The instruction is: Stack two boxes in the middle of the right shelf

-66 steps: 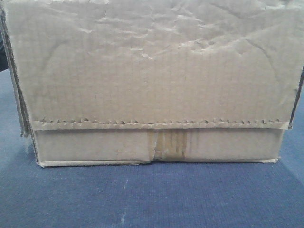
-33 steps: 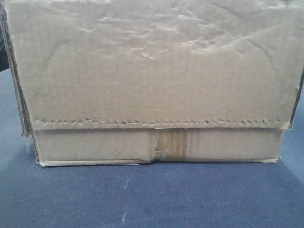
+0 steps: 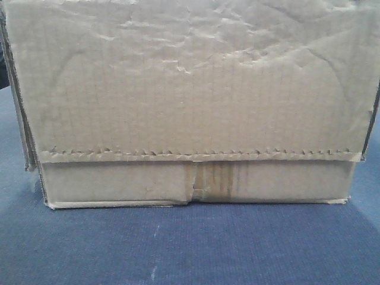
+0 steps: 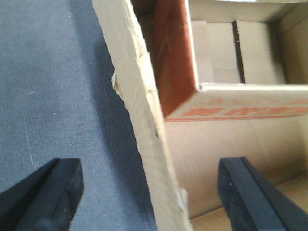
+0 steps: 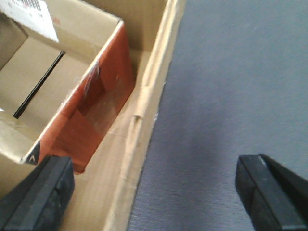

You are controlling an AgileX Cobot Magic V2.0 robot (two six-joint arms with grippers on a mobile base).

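Note:
My gripper will make the smaller open box [image 5: 94,103] shift inside and come along when I lift, because the smaller box sits crooked with a gap next to the big box's side [image 5: 117,131].
One tan cardboard box [image 3: 190,89] fills the front view, with a serrated flap edge and a brownish tape strip low on its face. It rests on a blue-grey cloth surface [image 3: 190,249]. My left gripper [image 4: 149,197] is open and straddles the box's left wall [image 4: 144,120], one finger outside and one inside. My right gripper [image 5: 154,192] is open and straddles the right wall [image 5: 149,96] the same way. Inside sits a smaller open box [image 4: 240,101] with an orange-red side [image 5: 96,106]. The shelf is out of view.
The blue-grey cloth surface [image 4: 48,72] lies to the left of the box and also to its right [image 5: 231,72]. A white label [image 5: 36,17] is stuck on the smaller box's rim. The big box blocks the front view of everything behind it.

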